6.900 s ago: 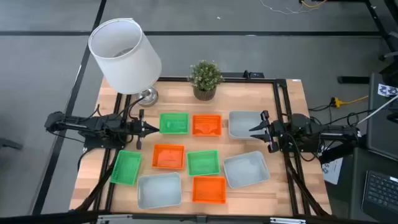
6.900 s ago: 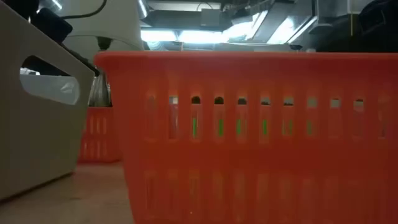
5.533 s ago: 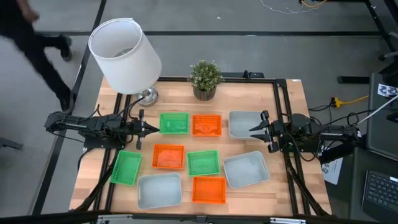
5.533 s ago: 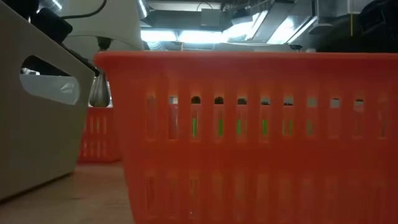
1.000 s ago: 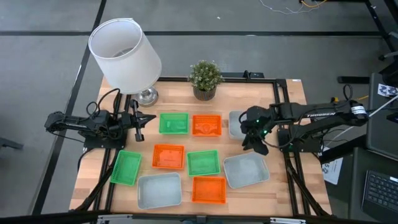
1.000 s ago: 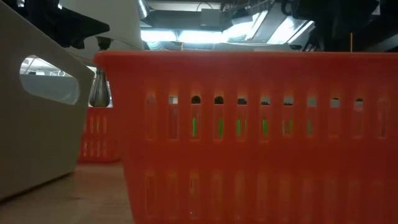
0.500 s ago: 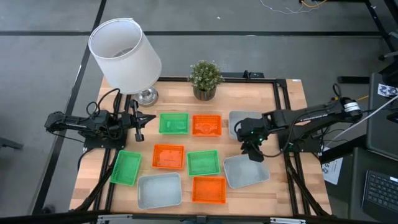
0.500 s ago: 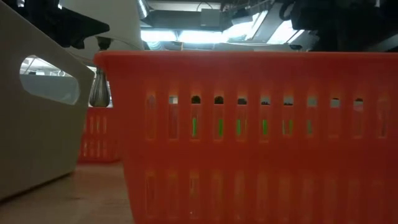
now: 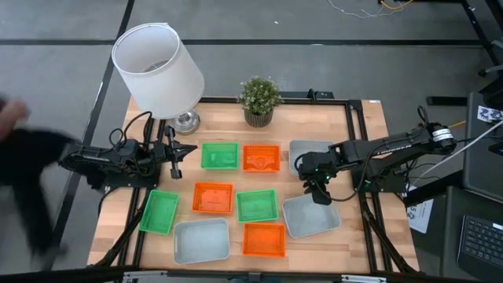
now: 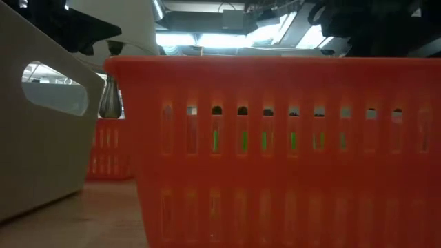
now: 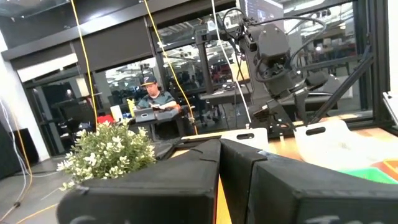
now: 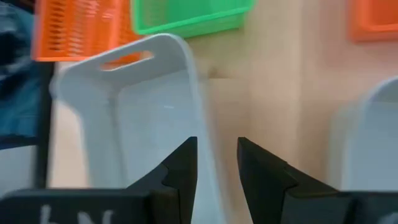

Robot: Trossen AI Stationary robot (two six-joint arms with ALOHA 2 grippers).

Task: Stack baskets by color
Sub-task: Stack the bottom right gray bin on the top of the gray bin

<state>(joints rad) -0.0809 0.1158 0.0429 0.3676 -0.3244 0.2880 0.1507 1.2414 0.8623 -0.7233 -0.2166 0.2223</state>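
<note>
The far rim of the grey basket [image 12: 212, 149] passes between my right gripper's open fingers, so I should go down next until they can close on that wall [image 9: 295, 198].
Nine baskets lie on the wooden table [image 9: 369, 236]. Green ones [image 9: 219, 156] [image 9: 257, 205] [image 9: 159, 211], orange ones [image 9: 261, 158] [image 9: 212, 197] [image 9: 264, 239] and pale grey ones [image 9: 306, 151] [image 9: 312, 216] [image 9: 201, 240] all rest flat on their bottoms, none stacked. My right gripper [image 9: 318, 190] is open and points steeply down over the far rim of the near right grey basket [image 12: 124, 124]. One finger [image 12: 183, 165] is over its inside, the other [image 12: 264, 171] outside its wall [image 12: 200, 118]. My left gripper [image 9: 174, 153] is shut at the table's left and touches nothing.
A lamp with a white shade [image 9: 157, 69] stands at the far left corner, and a potted plant [image 9: 259, 98] stands at the far edge. A blurred person [image 9: 23, 173] passes left of the table. In the low view the near orange basket [image 10: 275, 151] fills the picture.
My right gripper has moved toward the table's near edge and down, tipping more steeply, from over the far right grey basket to the far rim of the near right grey basket. It has stayed open. A person has come into view left of the table.
</note>
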